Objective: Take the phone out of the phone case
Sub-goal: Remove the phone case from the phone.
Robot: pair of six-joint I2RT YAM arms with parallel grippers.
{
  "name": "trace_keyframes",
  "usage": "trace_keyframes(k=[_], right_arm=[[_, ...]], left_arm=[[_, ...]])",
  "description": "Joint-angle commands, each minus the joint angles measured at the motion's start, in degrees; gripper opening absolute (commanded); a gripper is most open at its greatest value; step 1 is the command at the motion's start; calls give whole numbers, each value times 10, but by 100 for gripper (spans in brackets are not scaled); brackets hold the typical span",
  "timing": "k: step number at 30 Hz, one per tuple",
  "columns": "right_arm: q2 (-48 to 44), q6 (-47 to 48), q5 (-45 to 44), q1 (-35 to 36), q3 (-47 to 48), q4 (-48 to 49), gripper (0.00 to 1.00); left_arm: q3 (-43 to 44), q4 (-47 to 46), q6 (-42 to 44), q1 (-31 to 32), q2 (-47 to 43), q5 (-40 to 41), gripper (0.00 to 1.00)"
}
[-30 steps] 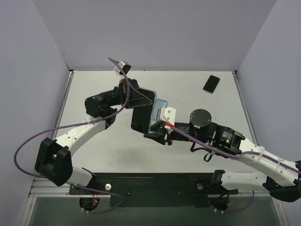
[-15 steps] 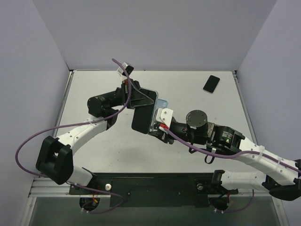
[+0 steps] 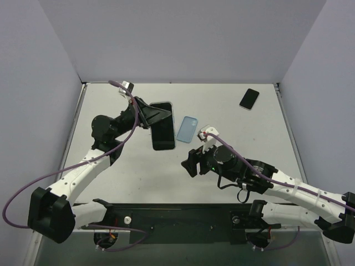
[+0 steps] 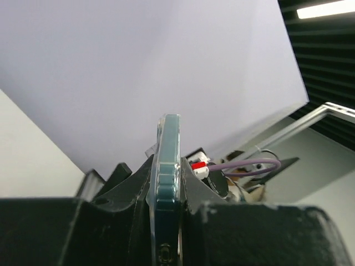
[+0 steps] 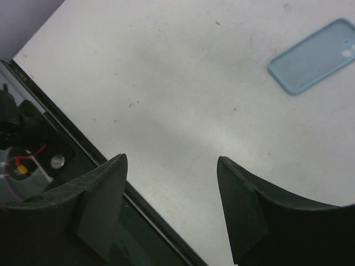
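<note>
My left gripper is squeezing the phone's teal side and clear rim [image 4: 167,147] together. I should therefore take the phone with my right gripper by its free near corner [image 3: 172,146].
My left gripper [image 3: 155,114] is shut on a black-faced phone [image 3: 163,133] and holds it above the table's middle left. In the left wrist view the phone [image 4: 168,183] stands edge-on between the fingers [image 4: 194,183], showing a teal side and a thin clear rim. The light blue phone case [image 3: 187,129] lies flat on the table just right of the phone, apart from both grippers. My right gripper [image 3: 189,164] hangs open and empty nearer the front. In its wrist view the right gripper [image 5: 172,158] frames bare table, with the case [image 5: 315,55] at the upper right.
A second black phone [image 3: 249,98] lies at the back right corner. The black mounting rail [image 3: 177,213] runs along the near edge and shows below the right gripper's left finger [image 5: 33,133]. Grey walls close the left, back and right sides.
The right gripper has opened and let go of the phone, and it has drawn back toward the front. The left gripper has carried the phone leftward.
</note>
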State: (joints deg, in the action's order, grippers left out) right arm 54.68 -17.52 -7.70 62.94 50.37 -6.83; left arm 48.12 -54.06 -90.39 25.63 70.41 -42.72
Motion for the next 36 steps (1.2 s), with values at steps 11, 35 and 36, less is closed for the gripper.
trace_keyframes(k=[11, 35, 36], right_arm=[[-31, -357, 285, -29, -68, 383, 42], [-24, -379, 276, -97, -106, 422, 41], [-26, -377, 273, -96, -106, 418, 41]], left_arm=[[-12, 165, 166, -9, -84, 106, 0], [-7, 129, 119, -9, -85, 94, 0], [-7, 129, 117, -9, -84, 94, 0]])
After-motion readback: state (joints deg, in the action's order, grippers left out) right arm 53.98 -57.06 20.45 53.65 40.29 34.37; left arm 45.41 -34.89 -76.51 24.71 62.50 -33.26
